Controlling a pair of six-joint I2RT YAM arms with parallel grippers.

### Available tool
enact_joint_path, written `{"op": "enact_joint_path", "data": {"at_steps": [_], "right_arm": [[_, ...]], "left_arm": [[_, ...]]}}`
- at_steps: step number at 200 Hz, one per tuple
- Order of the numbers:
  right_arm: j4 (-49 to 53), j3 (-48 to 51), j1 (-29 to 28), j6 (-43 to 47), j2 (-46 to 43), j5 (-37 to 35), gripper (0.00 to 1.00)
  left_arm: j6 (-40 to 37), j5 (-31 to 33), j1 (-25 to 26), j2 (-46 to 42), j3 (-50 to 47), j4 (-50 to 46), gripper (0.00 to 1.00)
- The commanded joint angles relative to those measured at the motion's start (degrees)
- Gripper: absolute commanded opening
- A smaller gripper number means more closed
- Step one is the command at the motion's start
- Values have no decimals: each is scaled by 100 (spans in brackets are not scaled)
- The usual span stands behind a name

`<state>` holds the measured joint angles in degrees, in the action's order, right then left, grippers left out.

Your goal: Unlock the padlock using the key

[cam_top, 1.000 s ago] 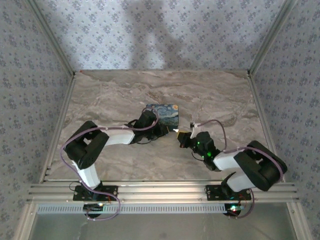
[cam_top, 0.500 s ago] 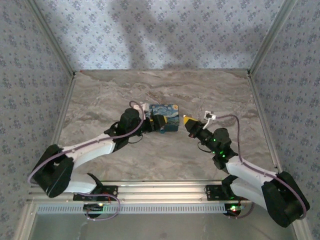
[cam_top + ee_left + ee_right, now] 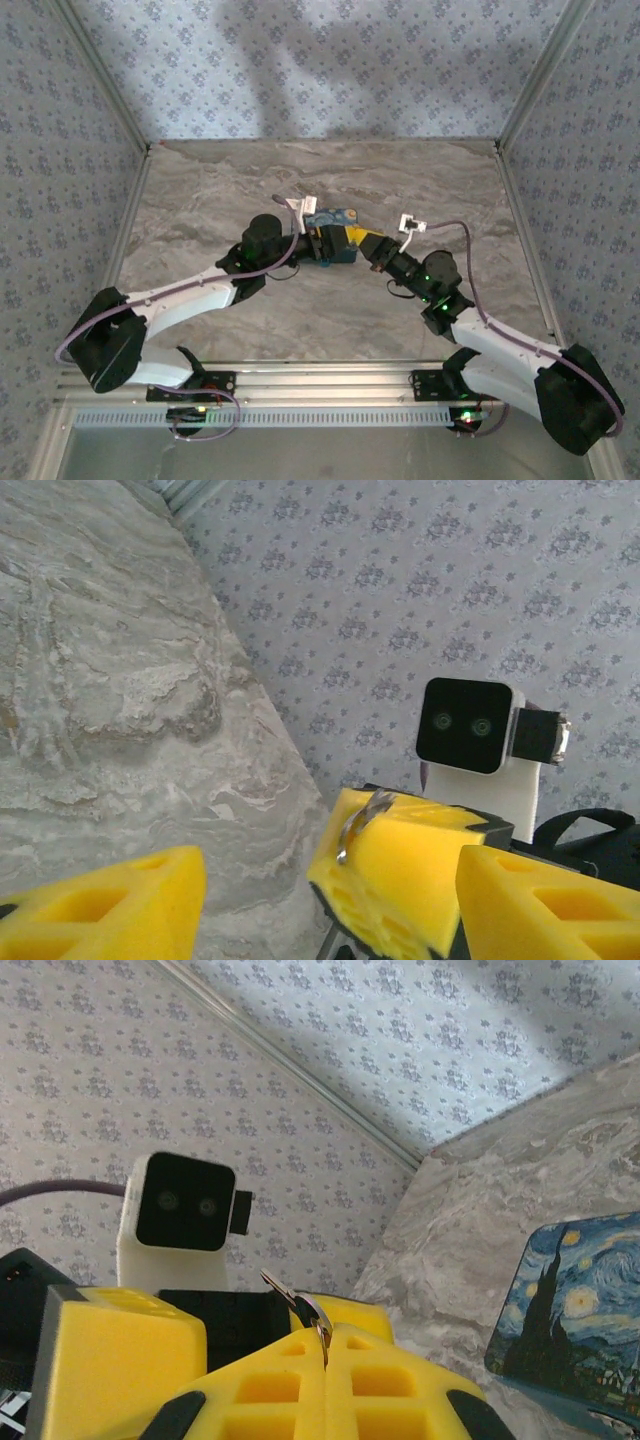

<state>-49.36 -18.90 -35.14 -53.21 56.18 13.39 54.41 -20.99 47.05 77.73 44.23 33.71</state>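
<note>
I should hold the key with my left gripper while my right gripper takes it again with the blade straight, because the key's blade (image 3: 280, 1286) slants across my right gripper's fingers.
My right gripper (image 3: 325, 1345) is shut on a small silver key (image 3: 290, 1295), whose blade sticks up and left out of the yellow pads. In the left wrist view the key (image 3: 360, 825) shows on the right gripper's closed pads, which sit between the spread yellow fingers (image 3: 110, 910) of my left gripper (image 3: 325, 910). The left gripper is open and holds nothing. From above, the left gripper (image 3: 332, 243) and right gripper (image 3: 373, 247) meet tip to tip at mid-table, just in front of the blue night-sky box (image 3: 335, 217). The padlock is hidden.
The blue painted box (image 3: 575, 1300) lies on the marble table (image 3: 220, 190) behind the grippers, partly covered by the left one. Patterned walls (image 3: 330, 70) and aluminium posts close in the table on three sides.
The right gripper has moved left with the key until its tip sits between the left gripper's fingers. The left gripper has shifted slightly right, in front of the box.
</note>
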Motion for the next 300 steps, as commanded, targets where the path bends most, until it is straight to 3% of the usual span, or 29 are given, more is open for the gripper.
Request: {"op": "enact_joint_path", "data": {"at_steps": [1, 99, 175, 215, 252, 276, 300], "right_arm": [[-3, -165, -96, -91, 46, 15, 0], [32, -102, -283, -101, 68, -77, 0], [76, -8, -363, -151, 51, -146, 0], [227, 1, -358, -59, 33, -64, 0], [1350, 65, 27, 714, -447, 460, 27], [2001, 101, 728, 1338, -805, 1477, 43], [1745, 56, 1153, 1509, -779, 2721, 52]], "left_arm": [[-80, -92, 40, 42, 185, 398, 63], [-132, 192, 34, -96, 104, 343, 31], [-236, 327, 37, -184, 78, 207, 24], [-325, 324, 33, -221, 113, 37, 1], [-863, 150, -60, -523, 304, -1045, 0], [-1261, -314, -189, -666, 561, -1940, 0], [-1653, -801, -257, -680, 877, -2770, 0]]}}
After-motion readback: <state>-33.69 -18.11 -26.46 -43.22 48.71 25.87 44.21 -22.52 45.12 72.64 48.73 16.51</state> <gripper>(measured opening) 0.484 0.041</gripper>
